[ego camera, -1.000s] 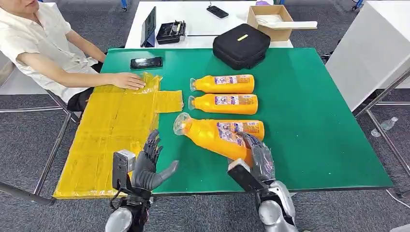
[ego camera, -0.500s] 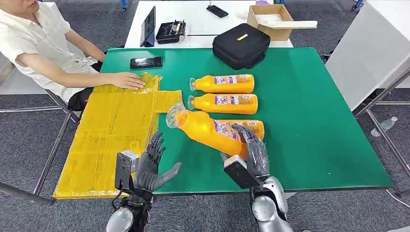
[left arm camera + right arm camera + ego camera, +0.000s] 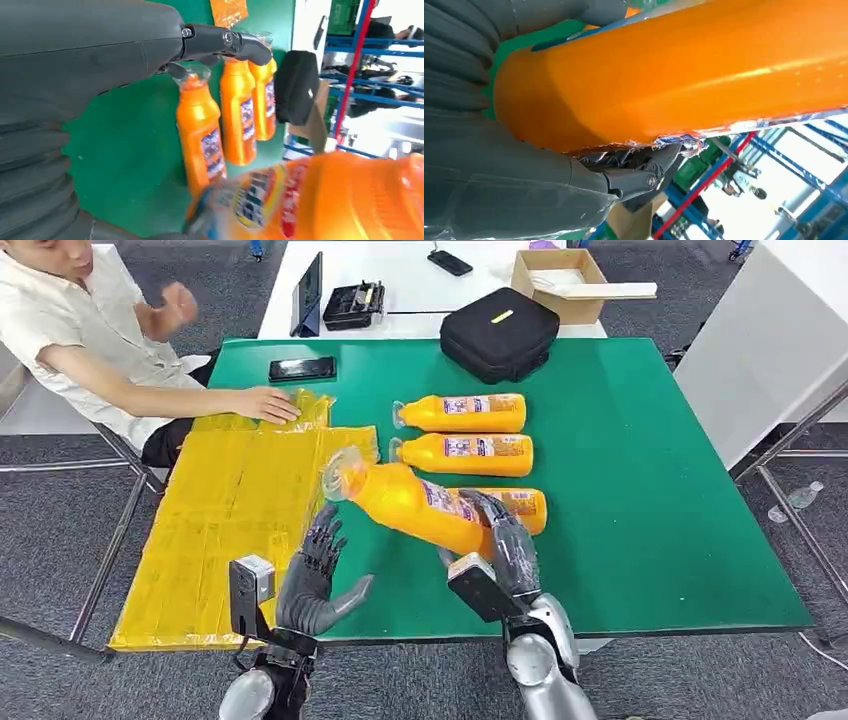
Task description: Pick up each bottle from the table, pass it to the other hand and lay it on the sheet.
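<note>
I can see the held orange bottle's small purple label (image 3: 449,501) facing up, so I expect its large front label (image 3: 260,202) to be topmost when I lay the bottle on the sheet.
My right hand (image 3: 505,545) grips an orange bottle (image 3: 415,505) by its base and holds it tilted above the green table (image 3: 650,490), clear cap toward the yellow sheet (image 3: 240,510). In the right wrist view the bottle (image 3: 699,65) lies across my dark fingers (image 3: 634,175). My left hand (image 3: 315,580) is open, palm facing right, just left of and below the bottle's neck, apart from it. Three more orange bottles lie side by side on the table: far (image 3: 465,413), middle (image 3: 465,454) and near (image 3: 520,505), the near one partly hidden behind the held bottle. The left wrist view shows the held bottle (image 3: 325,200) blurred and close.
A person sits at the left with one hand (image 3: 265,403) resting on the sheet's far corner. A phone (image 3: 302,369) and a black bag (image 3: 498,333) lie at the table's far side. The table's right half is bare green.
My right hand has carried the bottle up and to the left, toward my left hand. The left hand has barely moved. The person's other hand has come up.
</note>
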### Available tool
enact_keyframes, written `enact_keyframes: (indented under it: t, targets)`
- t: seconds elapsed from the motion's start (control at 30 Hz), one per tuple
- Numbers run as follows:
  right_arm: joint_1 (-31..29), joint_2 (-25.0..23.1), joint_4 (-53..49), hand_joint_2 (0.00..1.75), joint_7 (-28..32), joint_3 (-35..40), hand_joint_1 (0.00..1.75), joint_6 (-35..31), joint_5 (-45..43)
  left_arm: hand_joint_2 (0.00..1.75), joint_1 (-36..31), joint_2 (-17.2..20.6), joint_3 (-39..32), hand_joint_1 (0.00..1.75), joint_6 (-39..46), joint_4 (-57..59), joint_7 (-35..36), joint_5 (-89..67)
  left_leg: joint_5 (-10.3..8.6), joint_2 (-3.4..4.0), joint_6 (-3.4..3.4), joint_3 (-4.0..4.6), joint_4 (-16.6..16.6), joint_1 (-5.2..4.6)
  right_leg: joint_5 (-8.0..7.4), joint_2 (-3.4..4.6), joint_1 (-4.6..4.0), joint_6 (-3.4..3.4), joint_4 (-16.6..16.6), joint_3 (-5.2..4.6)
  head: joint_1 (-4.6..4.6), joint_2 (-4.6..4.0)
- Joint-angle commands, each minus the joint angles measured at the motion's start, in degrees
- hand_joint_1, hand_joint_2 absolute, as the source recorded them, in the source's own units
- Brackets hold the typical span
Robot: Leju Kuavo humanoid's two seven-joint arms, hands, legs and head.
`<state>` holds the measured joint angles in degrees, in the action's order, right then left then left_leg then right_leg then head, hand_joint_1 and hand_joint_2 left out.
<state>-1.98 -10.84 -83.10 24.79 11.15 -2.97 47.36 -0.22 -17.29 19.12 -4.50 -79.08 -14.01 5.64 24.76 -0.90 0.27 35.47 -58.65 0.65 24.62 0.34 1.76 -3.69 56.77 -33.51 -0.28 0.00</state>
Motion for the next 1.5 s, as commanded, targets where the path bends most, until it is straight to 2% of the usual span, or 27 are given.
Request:
enact_keyframes:
  t: [0.03, 0.6, 0.7, 0.9, 1.03, 1.07, 1.1, 1.5]
  targets:
    - [-3.8, -1.0, 7.0, 1.75, -1.5, 6.0, 1.75, -2.4, 5.5, 1.75, -3.1, -2.7, 0.2, 0.0, 2.8, 2.5, -1.3, -0.2, 0.09, 0.18, 0.03, -0.19, 0.0, 0.06, 0.03, 0.05, -0.11, 0.24, -0.1, 0.21, 0.0, 0.0]
    - [-3.7, -1.5, 9.5, 1.75, -1.0, 9.1, 1.75, -2.8, 5.6, 1.75, -5.1, -2.7, 1.5, 0.0, 2.1, 5.5, -2.5, 2.9, 0.03, -0.02, 0.03, -0.12, 0.0, 0.06, 0.03, -0.12, -0.1, 0.2, -0.1, 0.19, 0.02, 0.0]
    - [-3.5, -1.5, 8.8, 1.75, -1.0, 10.0, 1.75, -2.7, 5.5, 1.75, -5.8, -2.7, 1.7, 0.0, 4.2, 6.0, -3.8, 0.7, 0.01, -0.01, 0.02, -0.03, 0.0, 0.02, 0.02, -0.08, -0.05, 0.13, 0.0, 0.06, 0.02, 0.0]
    - [-4.6, -1.6, 13.8, 1.75, 0.1, 8.9, 1.75, -2.6, 2.7, 1.75, -4.9, -2.7, 2.4, 0.0, -0.5, 3.8, -4.4, 4.0, 0.05, 0.02, 0.04, -0.18, 0.0, 0.09, 0.02, -0.11, -0.14, 0.24, -0.1, 0.25, 0.02, 0.0]
    - [-4.9, -1.7, 14.8, 1.75, 0.6, 8.7, 1.75, -2.7, 2.4, 1.75, -4.6, -2.7, 2.9, 0.0, -1.9, 3.0, -4.2, 4.7, 0.01, 0.0, 0.02, -0.02, 0.0, 0.04, 0.01, -0.07, -0.06, 0.11, 0.0, 0.05, 0.02, 0.0]
    - [-5.1, -1.8, 15.2, 1.75, 0.8, 8.9, 1.75, -2.7, 2.4, 1.75, -4.6, -2.7, 3.0, 0.0, -2.0, 3.0, -4.2, 4.8, 0.09, 0.06, 0.05, -0.23, 0.0, 0.1, 0.04, -0.1, -0.16, 0.29, -0.1, 0.32, 0.02, 0.0]
    - [-5.1, -1.8, 15.3, 1.75, 0.9, 8.9, 1.75, -2.7, 2.4, 1.75, -4.6, -2.7, 3.0, 0.0, -2.0, 3.0, -4.2, 4.8, 0.03, 0.03, 0.03, -0.05, 0.0, 0.03, 0.01, -0.05, -0.06, 0.14, 0.0, 0.07, 0.0, 0.0]
    - [-5.8, -1.6, 18.5, 1.75, 2.3, 12.2, 1.75, -2.9, 2.6, 1.75, -6.8, -2.7, 2.4, 0.0, -1.5, 5.3, -6.0, 8.5, 0.01, -0.03, 0.03, -0.05, 0.0, 0.05, 0.01, -0.11, -0.08, 0.14, -0.1, 0.1, 0.02, 0.0]
